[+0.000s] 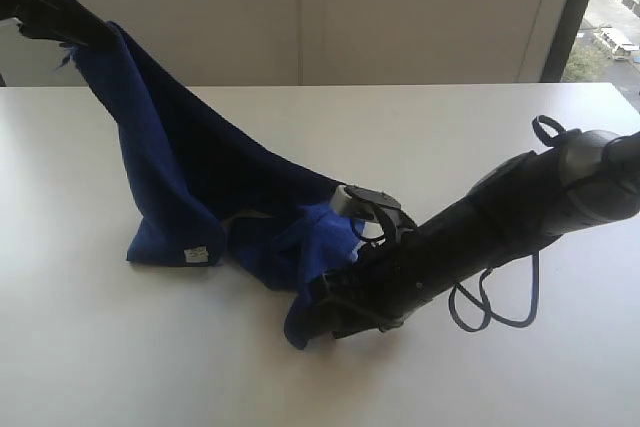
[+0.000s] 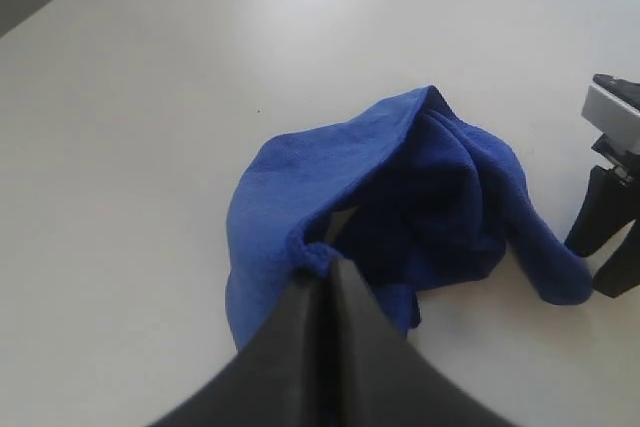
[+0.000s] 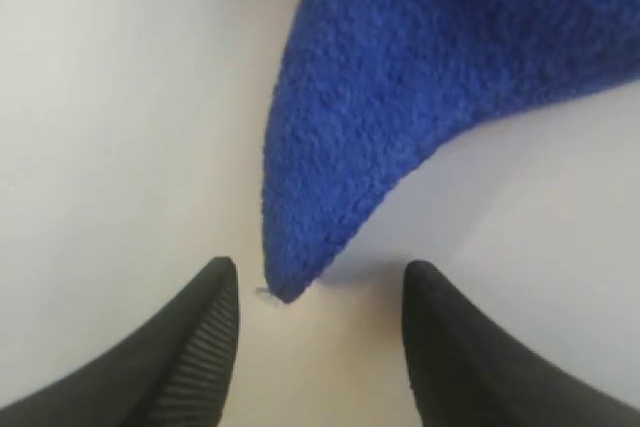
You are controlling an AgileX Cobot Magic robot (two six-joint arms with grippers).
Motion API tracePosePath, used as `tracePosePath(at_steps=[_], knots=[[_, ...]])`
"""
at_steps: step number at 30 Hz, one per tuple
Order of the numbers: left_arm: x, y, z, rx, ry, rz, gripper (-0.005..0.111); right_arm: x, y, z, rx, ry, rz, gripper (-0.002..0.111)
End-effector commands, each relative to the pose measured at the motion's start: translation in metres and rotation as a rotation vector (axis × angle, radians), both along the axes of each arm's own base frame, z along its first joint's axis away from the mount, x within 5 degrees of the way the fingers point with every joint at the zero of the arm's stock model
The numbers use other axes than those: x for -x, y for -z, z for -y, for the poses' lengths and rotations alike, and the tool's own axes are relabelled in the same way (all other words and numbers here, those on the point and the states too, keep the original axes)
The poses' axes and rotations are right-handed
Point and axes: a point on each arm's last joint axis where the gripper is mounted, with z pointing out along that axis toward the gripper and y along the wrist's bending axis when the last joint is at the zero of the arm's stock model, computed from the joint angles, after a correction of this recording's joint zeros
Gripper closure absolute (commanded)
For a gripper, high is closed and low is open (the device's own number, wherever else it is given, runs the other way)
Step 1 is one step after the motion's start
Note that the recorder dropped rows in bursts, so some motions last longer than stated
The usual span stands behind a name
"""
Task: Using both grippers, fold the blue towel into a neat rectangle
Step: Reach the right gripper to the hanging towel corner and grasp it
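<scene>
I expect the blue towel to open out into a wide, sagging sheet when I lift, because loose folds droop between the towel's raised corner and its pointed corner.
The blue towel hangs in a slope from the upper left down onto the white table. My left gripper is raised high at the far left, shut on one towel corner. In the left wrist view its jaws pinch the bunched hem, with the towel heaped below. My right gripper rests low at the towel's near corner, open. In the right wrist view its fingers stand apart on either side of the pointed towel corner, which lies on the table just beyond the fingertips.
A small white tag shows on the towel's lower left fold. The right arm slants across the table's right side with looping cables. Behind the table is a pale wall, with a window at the far right.
</scene>
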Motion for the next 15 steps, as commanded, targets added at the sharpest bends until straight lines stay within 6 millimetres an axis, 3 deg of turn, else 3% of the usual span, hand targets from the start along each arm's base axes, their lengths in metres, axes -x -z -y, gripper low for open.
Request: tracePosePath(at_steps=[1, 6, 10, 15], knots=[[0.005, -0.008, 0.001, 0.021, 0.01, 0.006, 0.107, -0.009, -0.005, -0.002, -0.048, 0.066, 0.057, 0.059], [0.005, -0.008, 0.001, 0.021, 0.01, 0.006, 0.107, -0.017, -0.009, -0.007, -0.056, 0.06, 0.101, 0.059], [0.005, -0.008, 0.001, 0.021, 0.01, 0.006, 0.107, -0.02, 0.003, -0.008, -0.05, 0.064, 0.07, 0.06], [0.005, -0.007, 0.0, 0.011, 0.009, 0.006, 0.107, -0.02, 0.011, -0.008, -0.047, 0.067, 0.045, 0.071]])
